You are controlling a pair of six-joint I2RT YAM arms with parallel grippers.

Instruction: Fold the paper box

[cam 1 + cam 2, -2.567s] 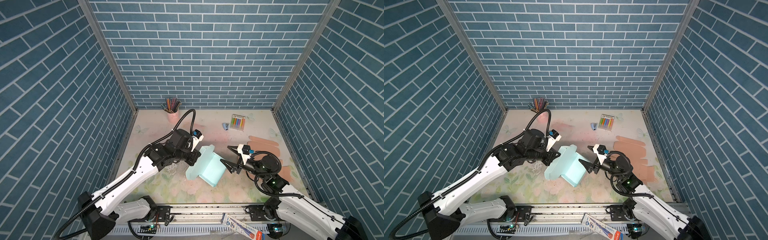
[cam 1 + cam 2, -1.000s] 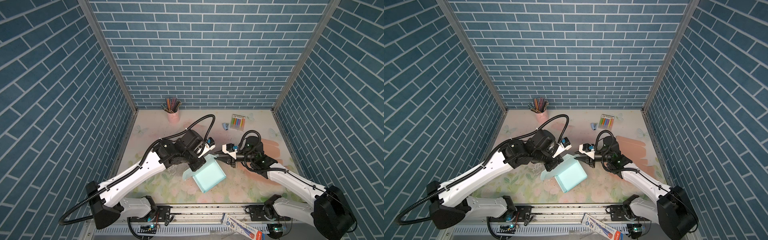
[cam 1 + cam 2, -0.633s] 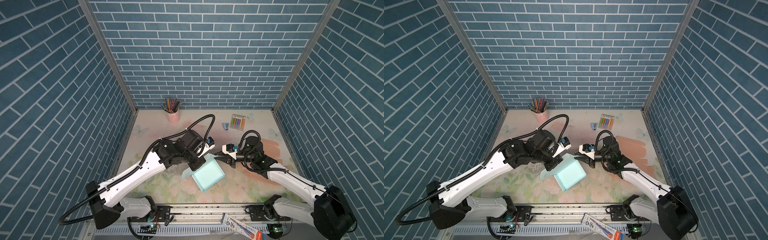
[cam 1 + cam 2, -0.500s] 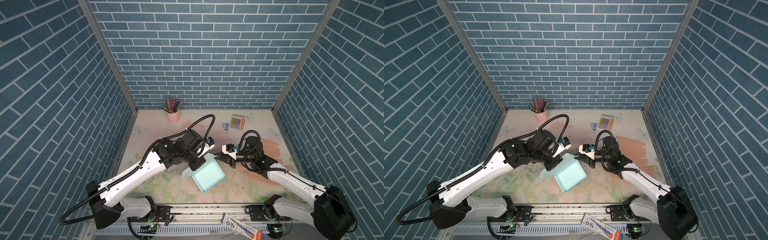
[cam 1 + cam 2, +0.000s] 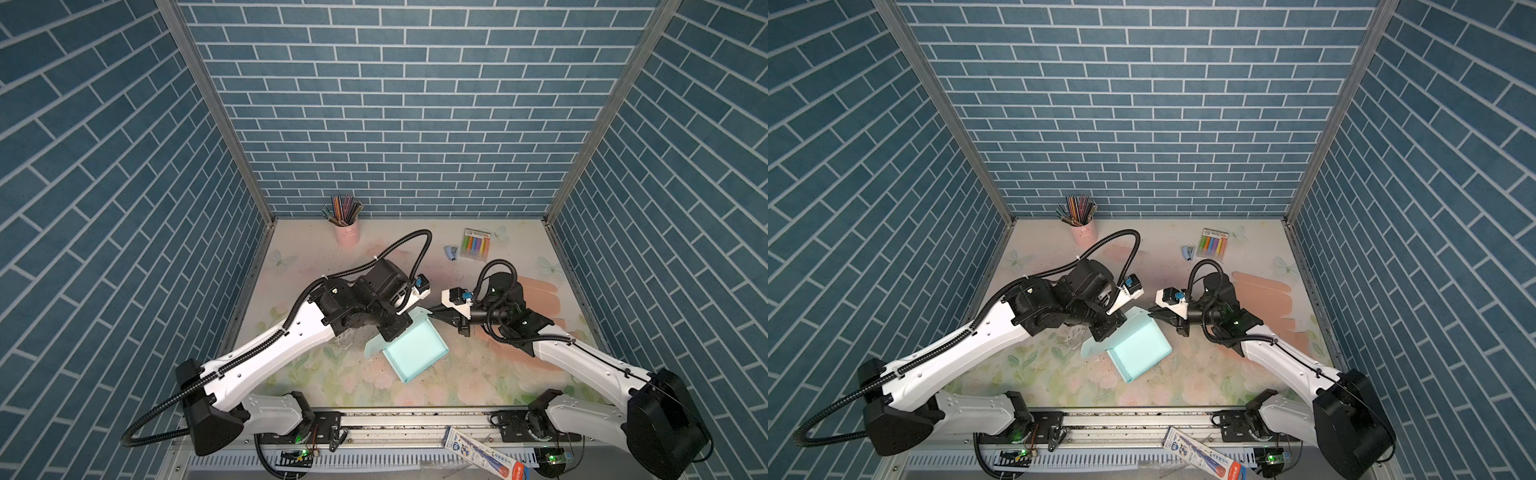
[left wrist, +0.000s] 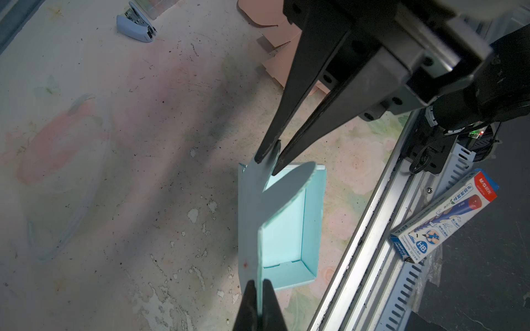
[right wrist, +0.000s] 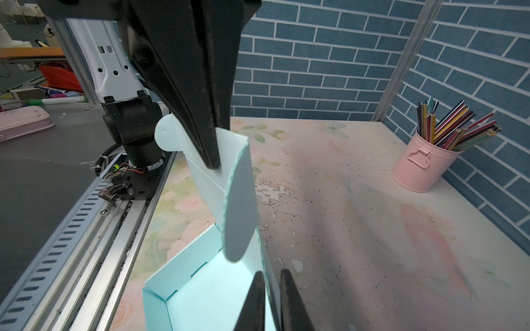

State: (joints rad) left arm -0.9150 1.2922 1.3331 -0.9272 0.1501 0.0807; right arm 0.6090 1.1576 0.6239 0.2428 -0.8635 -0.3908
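My left gripper is holding the raised panel, and the rounded flap sticks out free past that hold. So my left gripper should open and grab the panel's near end there.
The light blue paper box rests open on the table's middle, with one long side panel raised. My left gripper is shut on the near end of that panel. My right gripper comes in from the right, its jaws closed on the panel's far corner with the thin sheet between them. A rounded flap sticks up from the panel over the box's inside. In the right wrist view the left gripper's fingers pinch the panel at its other end.
A pink cup of pencils stands at the back. A marker pack and a small stapler lie at the back right. Flat pink cardboard lies under the right arm. A pencil carton sits on the front rail.
The right gripper's jaws have narrowed onto the raised panel. The left gripper and the box have shifted over the last few seconds.
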